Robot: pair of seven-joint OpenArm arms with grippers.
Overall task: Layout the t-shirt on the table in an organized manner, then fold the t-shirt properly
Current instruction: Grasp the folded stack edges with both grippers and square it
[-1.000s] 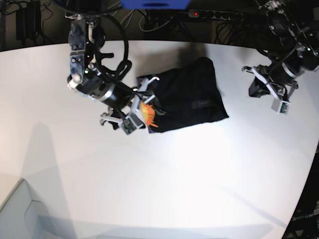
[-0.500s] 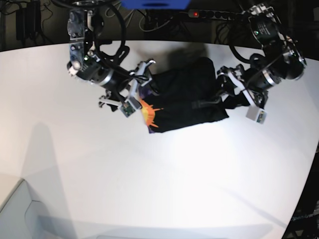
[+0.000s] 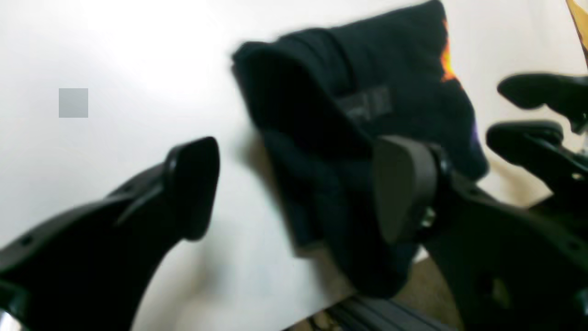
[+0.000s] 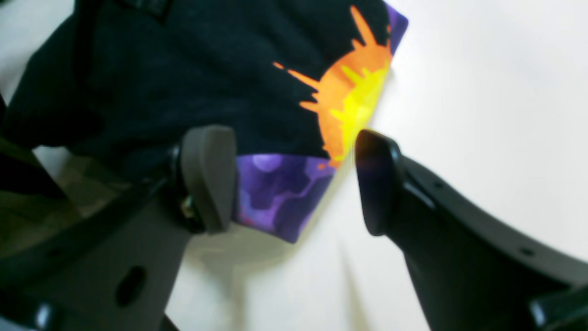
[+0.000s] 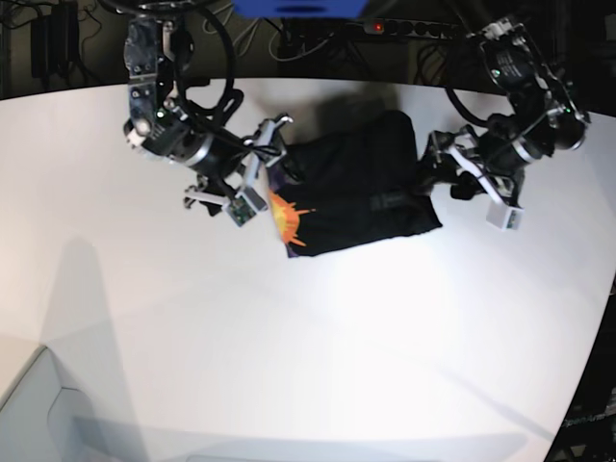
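Observation:
The black t-shirt [image 5: 351,188] has its stacked layers [image 5: 404,200] lying close together, so I expect the whole bundle to swing as one and stay folded when I pull it around.
The black t-shirt [image 5: 361,183] lies folded in a compact bundle on the white table [image 5: 289,337], at the back middle. Its orange-yellow sunburst print [image 5: 289,223] and purple patch [image 4: 275,193] show at the corner nearest my right gripper. My right gripper [image 5: 272,159] is open at that end; in the right wrist view [image 4: 294,179] the purple corner lies between the jaws. My left gripper [image 5: 430,171] is open at the shirt's other end. In the blurred left wrist view [image 3: 298,188] the black edge of the t-shirt [image 3: 321,115] lies between the fingers [image 3: 193,184].
A power strip [image 5: 414,29] and cables lie in the dark strip behind the table. The table's curved edge [image 5: 602,318] runs down the right side. A pale box corner [image 5: 38,404] sits at the bottom left. The other arm's black parts [image 3: 537,138] show beyond the shirt.
My left arm has swung in from the far right to the shirt's edge. My right gripper has backed off the printed corner, up and to the left, leaving the sunburst uncovered.

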